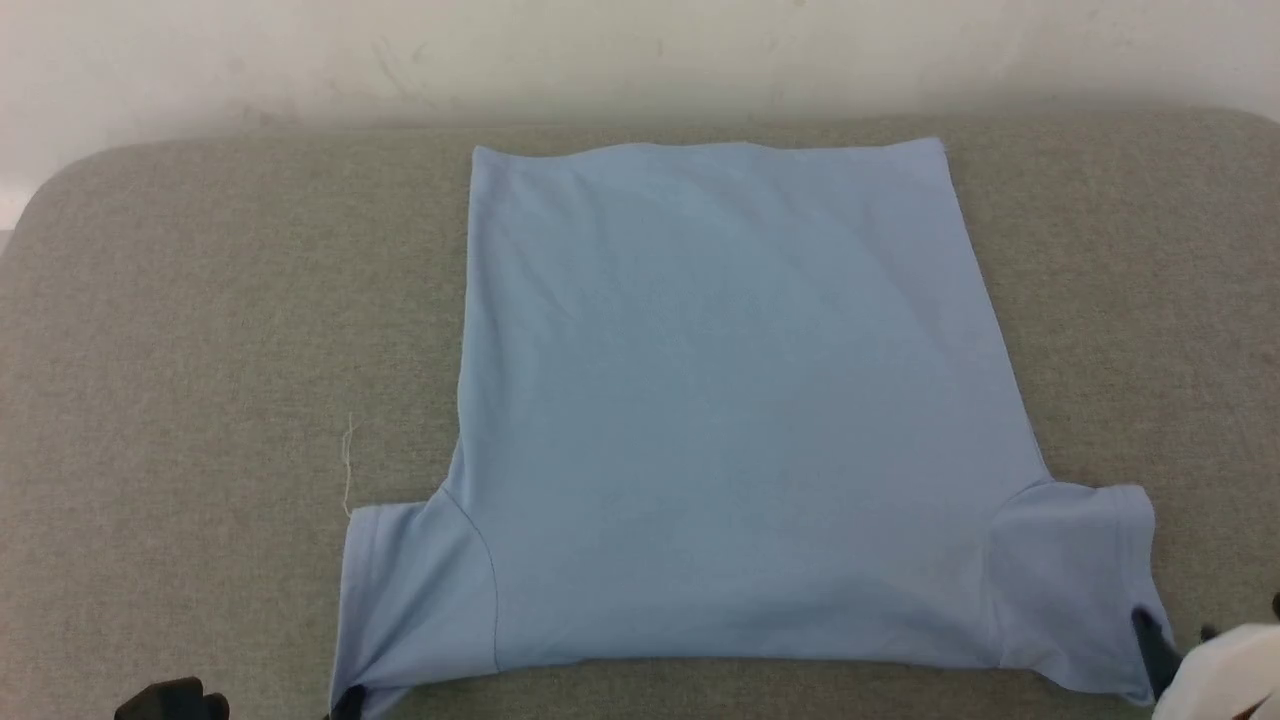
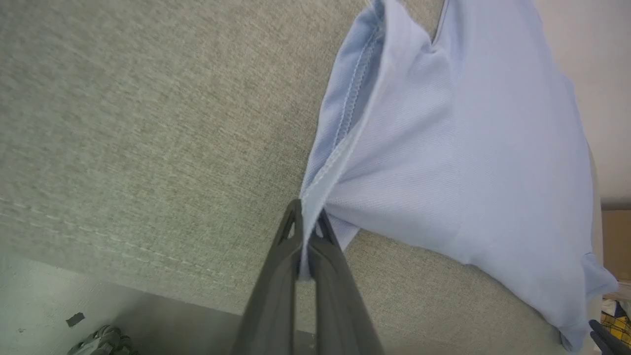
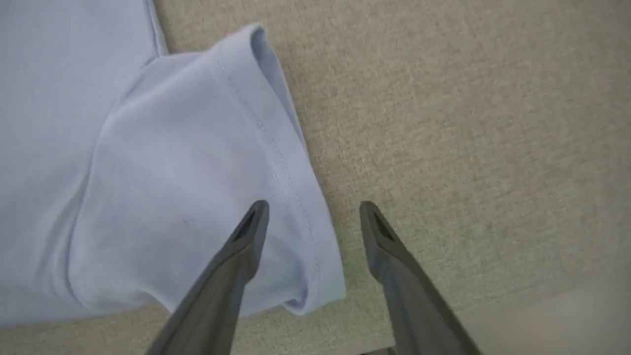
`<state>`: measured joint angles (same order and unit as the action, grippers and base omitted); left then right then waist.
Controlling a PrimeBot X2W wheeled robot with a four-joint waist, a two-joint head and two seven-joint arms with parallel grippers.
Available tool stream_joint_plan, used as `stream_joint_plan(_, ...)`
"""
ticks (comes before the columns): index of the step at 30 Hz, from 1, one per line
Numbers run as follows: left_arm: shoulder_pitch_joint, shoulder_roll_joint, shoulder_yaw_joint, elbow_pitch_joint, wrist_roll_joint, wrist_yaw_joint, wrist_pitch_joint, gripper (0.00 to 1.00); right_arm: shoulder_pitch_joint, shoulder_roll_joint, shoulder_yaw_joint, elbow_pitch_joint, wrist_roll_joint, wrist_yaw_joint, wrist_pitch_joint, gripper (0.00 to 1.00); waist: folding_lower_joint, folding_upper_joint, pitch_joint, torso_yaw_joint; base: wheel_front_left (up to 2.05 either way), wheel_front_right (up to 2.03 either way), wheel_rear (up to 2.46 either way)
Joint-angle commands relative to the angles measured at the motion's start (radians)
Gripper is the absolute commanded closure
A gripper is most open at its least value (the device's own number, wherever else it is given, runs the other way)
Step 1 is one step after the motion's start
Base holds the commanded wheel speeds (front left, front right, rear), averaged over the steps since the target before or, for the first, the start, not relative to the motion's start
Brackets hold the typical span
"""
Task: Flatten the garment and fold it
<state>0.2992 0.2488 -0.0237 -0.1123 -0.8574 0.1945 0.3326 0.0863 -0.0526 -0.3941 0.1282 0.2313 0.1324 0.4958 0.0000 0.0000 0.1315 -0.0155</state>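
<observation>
The garment's near edge (image 1: 750, 655) is plain between the sleeves, so the robot should expect a white collar and a buttoned front to be hidden under the garment.
The garment (image 1: 730, 400), a light blue short-sleeved shirt, lies spread flat and back side up on the grey padded surface, hem toward the far wall and sleeves near me. My left gripper (image 2: 308, 222) is shut on the hem corner of the left sleeve (image 2: 340, 148), lifting that fabric a little; its dark tip (image 1: 348, 700) peeks out at the sleeve's near corner. My right gripper (image 3: 313, 217) stands open over the edge of the right sleeve (image 3: 197, 197), one finger over the cloth, the other over bare surface, holding nothing. The right gripper (image 1: 1160, 650) is by the sleeve's near right corner.
The grey fabric-covered surface (image 1: 200, 350) extends wide on both sides of the shirt, with a rounded far left corner. A pale wall (image 1: 640, 50) stands behind. A loose white thread (image 1: 347, 465) lies left of the shirt. Floor and a cardboard box (image 2: 616, 241) lie past the edge.
</observation>
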Motion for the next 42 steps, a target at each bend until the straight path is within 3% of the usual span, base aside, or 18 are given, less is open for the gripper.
stream_joint_plan(1, -0.013, 0.002, 0.001, -0.002, 0.004, -0.007, -0.009, 1.0, -0.01, 0.002, 0.011, -0.037, -0.001, -0.002, -0.035, 0.0, 0.0, 0.0, 0.001, 0.001, 0.0, 0.0, 0.0)
stream_joint_plan(10, -0.038, 0.009, -0.016, -0.038, 0.02, -0.02, -0.018, 1.0, -0.159, -0.041, 0.095, -0.171, -0.003, -0.002, -0.284, 0.0, 0.0, 0.0, 0.036, 0.028, 0.0, 0.0, 0.0)
stream_joint_plan(18, -0.085, 0.015, -0.026, -0.081, 0.027, -0.032, -0.024, 1.0, -0.5, -0.137, 0.148, 0.024, 0.026, -0.002, -0.364, 0.0, 0.0, 0.0, 0.139, 0.079, 0.0, 0.0, 0.0)
stream_joint_plan(24, -0.13, 0.009, -0.033, -0.112, 0.029, -0.042, -0.037, 1.0, -0.784, -0.216, 0.209, 0.236, 0.002, -0.002, -0.306, 0.0, 0.0, 0.0, 0.251, 0.126, 0.0, 0.0, 0.0)
stream_joint_plan(29, -0.166, -0.002, -0.047, -0.116, 0.033, -0.056, -0.054, 1.0, -0.988, -0.263, 0.241, 0.372, -0.03, -0.002, -0.189, 0.0, 0.0, 0.0, 0.352, 0.169, 0.0, 0.0, 0.0)
stream_joint_plan(35, -0.198, -0.018, -0.07, -0.103, 0.031, -0.081, -0.071, 1.0, -1.162, -0.314, 0.284, 0.448, -0.068, -0.002, -0.005, 0.0, 0.0, 0.0, 0.459, 0.209, 0.0, 0.0, 0.0)
stream_joint_plan(42, -0.234, -0.023, -0.079, -0.098, 0.035, -0.099, -0.091, 1.0, -1.269, -0.354, 0.209, 0.48, -0.127, -0.002, 0.157, 0.0, 0.0, 0.0, 0.549, 0.255, 0.0, 0.0, 0.0)
